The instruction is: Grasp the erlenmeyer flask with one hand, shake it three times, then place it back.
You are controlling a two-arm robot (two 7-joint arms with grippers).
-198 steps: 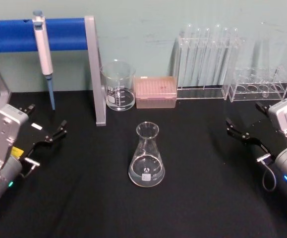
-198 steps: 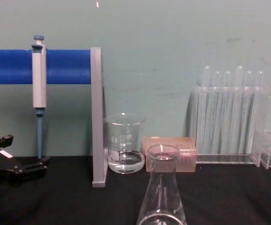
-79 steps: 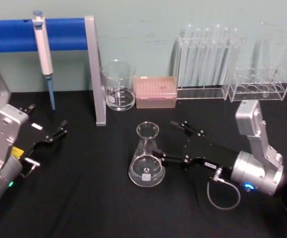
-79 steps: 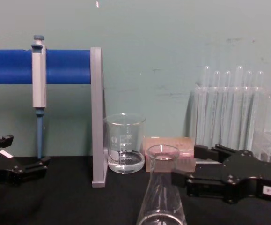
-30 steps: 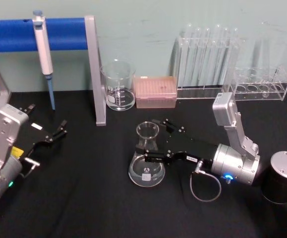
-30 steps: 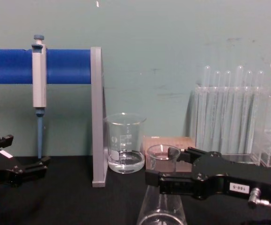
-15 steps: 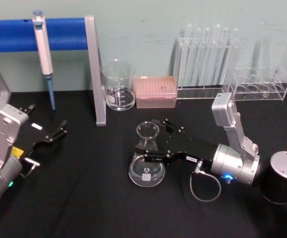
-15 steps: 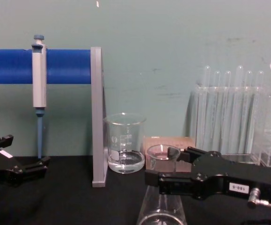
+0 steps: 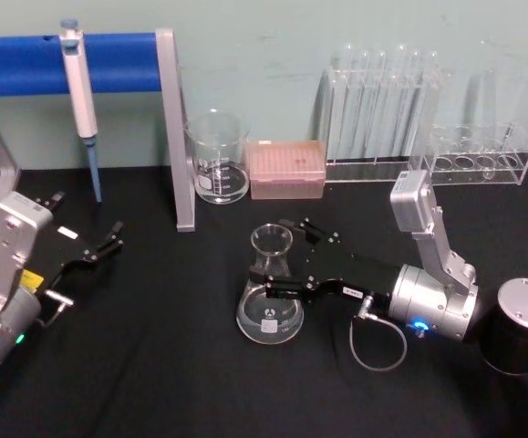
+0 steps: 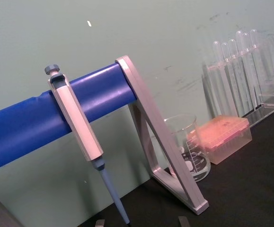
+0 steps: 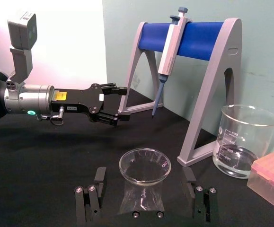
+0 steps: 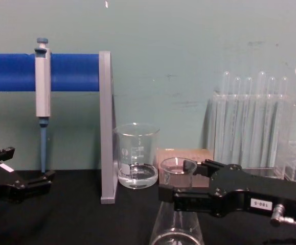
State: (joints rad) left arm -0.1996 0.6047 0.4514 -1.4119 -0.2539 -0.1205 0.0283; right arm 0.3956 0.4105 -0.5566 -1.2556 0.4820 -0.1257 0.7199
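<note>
I see the clear liquid's surface (image 12: 176, 238) low in the flask's wide base, so I expect the liquid to stay well below the flask's neck when I shake the erlenmeyer flask (image 12: 177, 219).
The erlenmeyer flask (image 9: 270, 297) stands upright on the black table, with a little clear liquid in its base. My right gripper (image 9: 268, 257) reaches in from the right and is open, one finger on each side of the flask's neck (image 12: 177, 171). The right wrist view shows the fingers (image 11: 99, 177) apart from the glass of the flask (image 11: 144, 184) on both sides. In the chest view the right gripper (image 12: 173, 178) crosses in front of the flask just under its rim. My left gripper (image 9: 99, 246) rests open at the table's left, well away; it also appears as the left gripper (image 11: 112, 103) beyond the flask.
Along the back wall stand a glass beaker (image 9: 218, 160), a pink tip box (image 9: 286, 169), a test tube rack (image 9: 382, 109) and a second clear rack (image 9: 478, 155). A pipette (image 9: 79, 91) hangs on the blue-barred stand (image 9: 174, 137) at back left. The black cylinder (image 9: 519, 338) at right is part of the right arm.
The right arm came in from the right edge and set its open fingers around the flask's neck. Over the last second it has barely moved. The left arm stayed put.
</note>
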